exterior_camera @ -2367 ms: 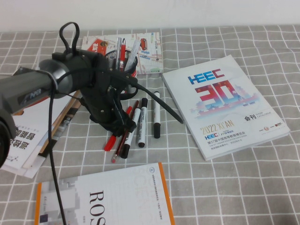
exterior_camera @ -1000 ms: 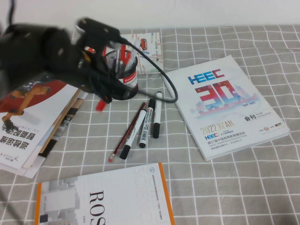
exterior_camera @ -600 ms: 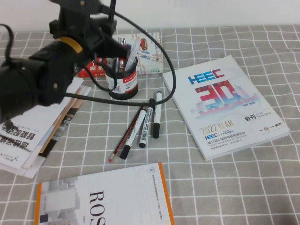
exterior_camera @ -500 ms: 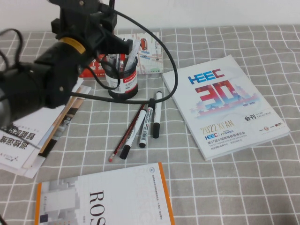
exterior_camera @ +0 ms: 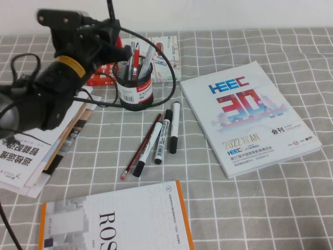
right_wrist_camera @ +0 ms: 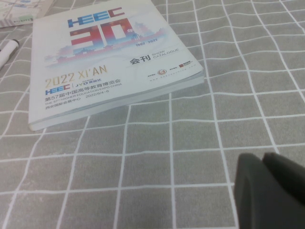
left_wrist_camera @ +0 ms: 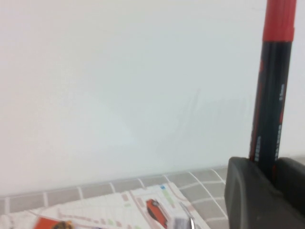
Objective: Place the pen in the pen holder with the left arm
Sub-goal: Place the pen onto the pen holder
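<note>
The upright pen (exterior_camera: 111,9) lines up with the way the pen holder opens. My left gripper should keep moving toward its opening (exterior_camera: 134,66) and lowering until the pen's tip is inside.
My left gripper (exterior_camera: 112,35) is raised at the back left, just left of and above the pen holder's rim. In the left wrist view the left gripper (left_wrist_camera: 267,164) is shut on the pen (left_wrist_camera: 271,95), which is red-topped with a black middle and stands upright against the white wall. The pen holder (exterior_camera: 136,89) is a black mesh cup with a white, red-striped label, and several pens stand in it. My right gripper (right_wrist_camera: 267,164) is shut and empty, low over the checked cloth near the catalogue. Only its tip shows in the high view, at the bottom right corner.
Three white markers (exterior_camera: 165,136) and a thin red pencil (exterior_camera: 141,147) lie in front of the holder. A HEEC catalogue (exterior_camera: 250,117) lies at right, a ROS book (exterior_camera: 119,219) in front, and stacked papers (exterior_camera: 31,140) at left. A map booklet (exterior_camera: 167,52) with a red printed panel is behind.
The left gripper took the pen from among the markers, lifted it and carried it back. It has now shifted left beside the holder. The markers and pencil stayed.
</note>
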`<state>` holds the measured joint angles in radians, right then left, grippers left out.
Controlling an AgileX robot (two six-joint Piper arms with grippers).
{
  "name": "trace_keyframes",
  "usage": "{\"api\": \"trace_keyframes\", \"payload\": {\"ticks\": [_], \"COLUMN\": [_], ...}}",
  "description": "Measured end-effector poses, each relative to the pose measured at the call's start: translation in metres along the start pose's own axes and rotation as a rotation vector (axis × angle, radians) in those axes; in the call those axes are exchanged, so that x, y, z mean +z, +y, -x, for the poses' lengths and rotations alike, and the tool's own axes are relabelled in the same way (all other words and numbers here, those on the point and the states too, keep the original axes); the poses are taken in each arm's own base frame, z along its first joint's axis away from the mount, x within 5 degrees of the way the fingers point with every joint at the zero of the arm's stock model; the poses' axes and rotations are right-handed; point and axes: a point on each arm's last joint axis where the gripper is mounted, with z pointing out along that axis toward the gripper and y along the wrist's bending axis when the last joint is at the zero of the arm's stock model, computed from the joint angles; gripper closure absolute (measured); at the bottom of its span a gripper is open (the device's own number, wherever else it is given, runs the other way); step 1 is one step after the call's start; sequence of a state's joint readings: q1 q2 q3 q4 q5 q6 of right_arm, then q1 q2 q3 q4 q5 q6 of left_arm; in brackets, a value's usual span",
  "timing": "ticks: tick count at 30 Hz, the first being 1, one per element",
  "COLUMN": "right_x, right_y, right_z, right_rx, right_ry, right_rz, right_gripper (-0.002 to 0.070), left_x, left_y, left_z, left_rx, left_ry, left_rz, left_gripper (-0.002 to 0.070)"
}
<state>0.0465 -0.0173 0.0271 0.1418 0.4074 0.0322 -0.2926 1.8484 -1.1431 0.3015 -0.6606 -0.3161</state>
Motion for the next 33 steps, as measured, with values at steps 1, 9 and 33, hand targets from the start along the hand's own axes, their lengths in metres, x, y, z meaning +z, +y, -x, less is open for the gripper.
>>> {"api": "trace_keyframes", "payload": {"ticks": [1, 9, 33], "right_x": [0.0, 0.0, 0.0], "right_y": [0.0, 0.0, 0.0], "right_z": [0.0, 0.0, 0.0], "right_rx": [0.0, 0.0, 0.0], "right_ry": [0.0, 0.0, 0.0], "right_rz": [0.0, 0.0, 0.0], "right_gripper": [0.0691, 0.0691, 0.0691], "left_x": [0.001, 0.013, 0.028], "left_y": [0.0, 0.002, 0.002], "left_z": [-0.004, -0.031, -0.058], "left_rx": [-0.002, -0.012, 0.077], "left_ry": [0.002, 0.039, 0.195], "left_rz": [-0.009, -0.032, -0.08], "left_gripper": [0.0613, 0.0613, 0.0606]}}
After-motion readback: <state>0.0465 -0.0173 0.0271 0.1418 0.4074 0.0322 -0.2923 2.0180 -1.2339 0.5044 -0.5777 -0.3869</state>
